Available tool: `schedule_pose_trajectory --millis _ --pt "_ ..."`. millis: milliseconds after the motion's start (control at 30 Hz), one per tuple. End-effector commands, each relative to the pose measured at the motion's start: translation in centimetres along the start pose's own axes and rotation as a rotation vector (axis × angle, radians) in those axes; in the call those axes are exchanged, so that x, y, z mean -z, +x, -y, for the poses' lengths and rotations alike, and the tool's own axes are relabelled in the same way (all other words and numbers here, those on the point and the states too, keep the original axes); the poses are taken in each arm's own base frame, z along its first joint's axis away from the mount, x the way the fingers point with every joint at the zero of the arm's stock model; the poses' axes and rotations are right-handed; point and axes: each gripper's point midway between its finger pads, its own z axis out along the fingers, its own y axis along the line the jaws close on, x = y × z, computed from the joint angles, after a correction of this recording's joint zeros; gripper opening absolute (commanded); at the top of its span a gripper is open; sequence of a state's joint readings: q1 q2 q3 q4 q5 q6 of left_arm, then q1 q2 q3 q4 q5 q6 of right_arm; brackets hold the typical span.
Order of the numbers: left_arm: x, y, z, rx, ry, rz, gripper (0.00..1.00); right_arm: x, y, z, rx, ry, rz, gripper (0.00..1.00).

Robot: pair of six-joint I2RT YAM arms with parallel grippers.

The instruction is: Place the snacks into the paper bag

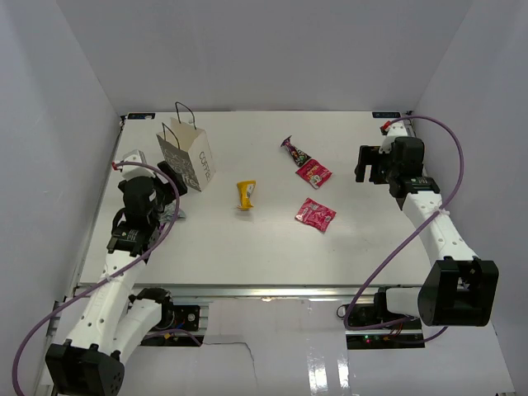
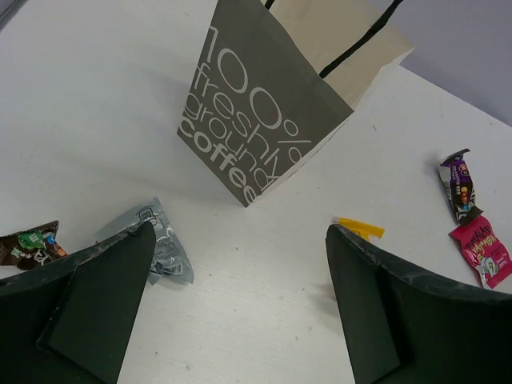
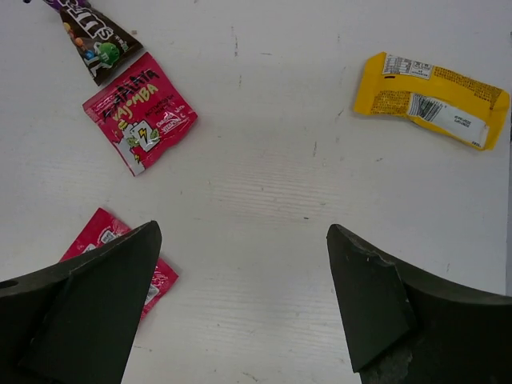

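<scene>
I should keep moving my left gripper down to the silver packet (image 2: 166, 245) and close it there, since that packet still lies on the table outside the paper bag and my left gripper is open and empty.
The white paper bag (image 1: 188, 157) stands upright at the back left, lettering showing in the left wrist view (image 2: 256, 128). A yellow packet (image 1: 246, 195) lies mid-table. A dark candy wrapper (image 1: 293, 149) and two red pouches (image 1: 314, 173) (image 1: 315, 214) lie right of centre. My left gripper (image 1: 173, 191) is open and empty just in front of the bag (image 2: 240, 232). My right gripper (image 1: 369, 169) is open and empty right of the red pouches (image 3: 240, 232). One red pouch (image 3: 140, 112) and a second yellow packet (image 3: 432, 100) lie ahead of it. The other red pouch (image 3: 100, 230) is partly behind its left finger.
A silver packet (image 2: 156, 244) lies by my left finger, also seen from above (image 1: 170, 214). A dark brown packet (image 2: 28, 244) lies further left. White walls enclose the table on three sides. The table's front edge (image 1: 272, 289) runs above the arm bases.
</scene>
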State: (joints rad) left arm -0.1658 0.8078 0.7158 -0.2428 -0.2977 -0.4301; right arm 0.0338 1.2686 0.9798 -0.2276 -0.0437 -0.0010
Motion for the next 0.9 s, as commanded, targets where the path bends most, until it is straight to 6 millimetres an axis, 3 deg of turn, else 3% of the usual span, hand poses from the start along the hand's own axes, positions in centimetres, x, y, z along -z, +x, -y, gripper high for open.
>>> schedule_pose_trajectory --millis 0,100,133,233,267,333,400,533,633,767,867 --pt "0.5 0.3 0.4 0.027 0.017 -0.032 0.98 0.2 -2.7 0.2 0.003 0.016 0.083 0.90" --pt "0.5 0.5 0.9 0.050 0.023 -0.067 0.98 0.3 -2.8 -2.0 0.118 -0.127 0.085 0.90" --pt "0.5 0.7 0.9 0.056 0.020 -0.087 0.98 0.7 -2.7 -4.1 0.247 -0.275 0.100 0.90" --pt "0.2 1.6 1.5 0.116 0.016 -0.153 0.98 2.4 -0.8 -9.0 0.475 -0.561 0.077 0.90" --pt "-0.1 2.0 1.7 0.132 0.016 -0.179 0.98 2.7 0.5 -9.5 0.576 -0.606 0.050 0.90" --pt "-0.6 2.9 1.5 0.215 0.006 -0.250 0.98 3.4 1.2 -11.4 0.707 -0.724 0.069 0.90" --pt "-1.6 4.2 1.0 0.278 -0.009 -0.325 0.98 3.7 2.8 -11.9 0.669 -0.788 0.005 0.90" --pt "-2.9 4.9 -2.1 0.478 -0.051 -0.395 0.95 4.5 3.0 -13.5 0.639 -0.915 0.011 0.91" --pt "-3.6 6.3 -3.6 0.617 -0.083 -0.466 0.85 4.0 3.3 -13.9 0.598 -0.937 0.001 0.94" --pt "-5.2 9.6 -6.1 0.680 -0.212 -0.566 0.71 3.4 3.7 -14.0 0.561 -0.941 -0.015 0.95" --pt "-6.6 11.0 -7.2 0.677 -0.283 -0.625 0.67 3.0 3.5 -13.8 0.561 -0.926 -0.020 0.95"
